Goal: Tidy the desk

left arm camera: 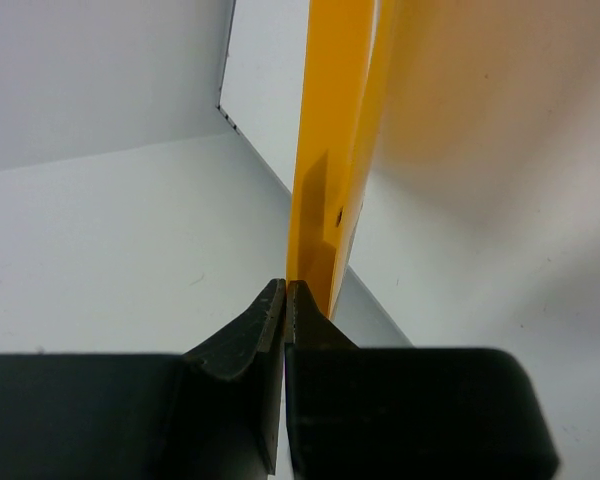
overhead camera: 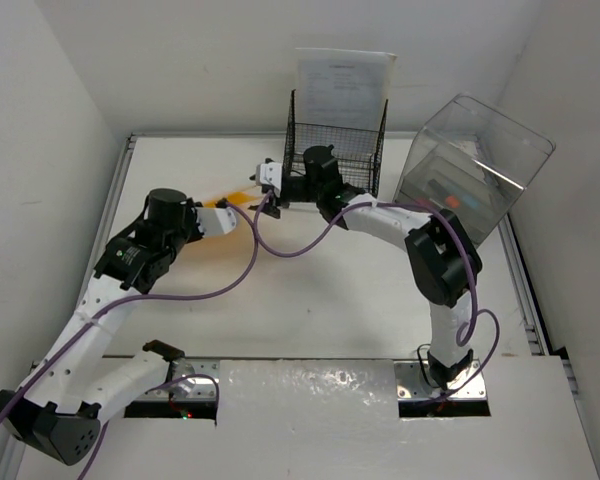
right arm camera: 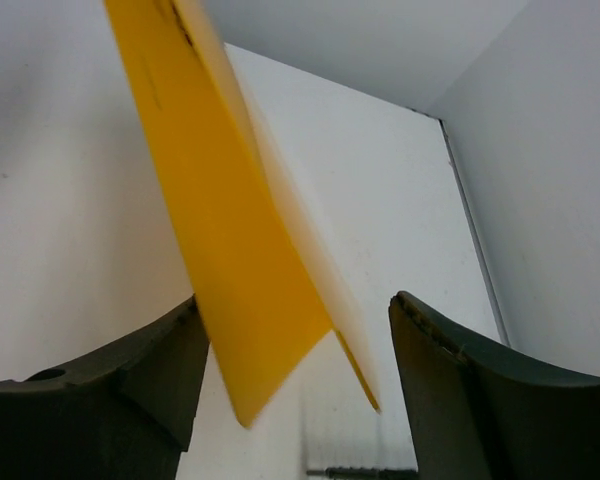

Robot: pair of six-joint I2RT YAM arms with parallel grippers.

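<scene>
My left gripper is pinching the yellow folder's near edge [left arm camera: 316,268] with just the ends of its fingers, so my right gripper should hold the folder's free corner [right arm camera: 258,385] while my left gripper takes a deeper grip.
A thin yellow folder [overhead camera: 232,210] hangs edge-up above the white desk [overhead camera: 280,300] at the back left. My left gripper [overhead camera: 216,217] is shut on its near edge; in the left wrist view the fingertips [left arm camera: 285,292] pinch the yellow sheet [left arm camera: 330,150]. My right gripper [overhead camera: 269,197] reaches in from the right and stands open. In the right wrist view the folder's free corner [right arm camera: 230,220] hangs between the spread fingers [right arm camera: 298,305], close against the left one, and its two leaves are slightly parted.
A black wire-mesh rack [overhead camera: 336,145] with white papers [overhead camera: 342,85] stands at the back centre. A clear plastic drawer box [overhead camera: 475,165] sits tilted at the back right. White walls close in on the left and right, and metal rails edge the desk.
</scene>
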